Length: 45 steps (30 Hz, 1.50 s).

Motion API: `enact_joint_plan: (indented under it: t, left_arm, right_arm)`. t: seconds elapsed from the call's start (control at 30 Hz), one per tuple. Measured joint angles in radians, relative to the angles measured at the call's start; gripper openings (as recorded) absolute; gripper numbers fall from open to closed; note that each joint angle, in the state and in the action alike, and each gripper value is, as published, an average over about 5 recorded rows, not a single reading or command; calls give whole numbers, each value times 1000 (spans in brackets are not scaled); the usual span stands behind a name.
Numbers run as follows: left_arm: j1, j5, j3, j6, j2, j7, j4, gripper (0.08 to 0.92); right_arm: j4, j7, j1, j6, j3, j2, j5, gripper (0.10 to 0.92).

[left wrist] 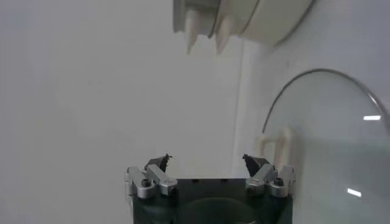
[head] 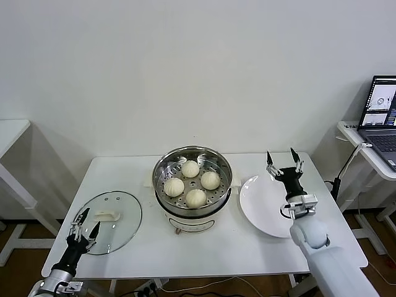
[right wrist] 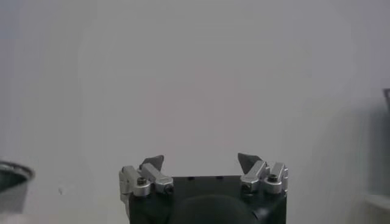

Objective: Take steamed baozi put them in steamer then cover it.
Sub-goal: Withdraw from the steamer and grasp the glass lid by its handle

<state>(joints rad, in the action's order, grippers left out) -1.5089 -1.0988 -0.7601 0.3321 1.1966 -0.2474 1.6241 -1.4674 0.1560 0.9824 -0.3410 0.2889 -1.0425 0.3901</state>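
Observation:
The clear glass cover (head: 117, 231) will sit level over the baozi when I lower it, because the baozi are lower than the steamer's rim (head: 192, 147).
Four cream-white baozi (head: 193, 182) sit on the perforated tray inside the shiny steamer (head: 162, 167) at the table's middle. The clear glass cover (head: 127, 223) lies flat on the table to the left, its white handle (head: 106, 216) up; it also shows in the left wrist view (left wrist: 335, 134). My left gripper (head: 83, 222) is open and empty at the cover's near edge, low by the table's front left. My right gripper (head: 284, 161) is open and empty, raised over the far edge of the white plate (head: 260, 204).
The steamer's white base shows in the left wrist view (left wrist: 262, 18). A laptop (head: 380, 111) stands on a side table at the right. Another white table (head: 9, 133) is at the far left.

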Motion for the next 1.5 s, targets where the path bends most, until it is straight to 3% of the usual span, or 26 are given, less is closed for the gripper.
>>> enact_joint_plan:
  t: [0.53,1.33,1.5]
  left_arm:
    - [130,-90,52,-2,17,-66,-151,823]
    - [254,-136,101,-58,33,-86,-261,823]
    - [275,-142,110,-76,35,-83,-284,754]
  right_arm:
    - [-10,11,114,-19,80,-78,-54,823]
    - [-17,10,144,-28,101,-109,-88,823]
    - [-24,12,145,-27,101,-110,-91,823]
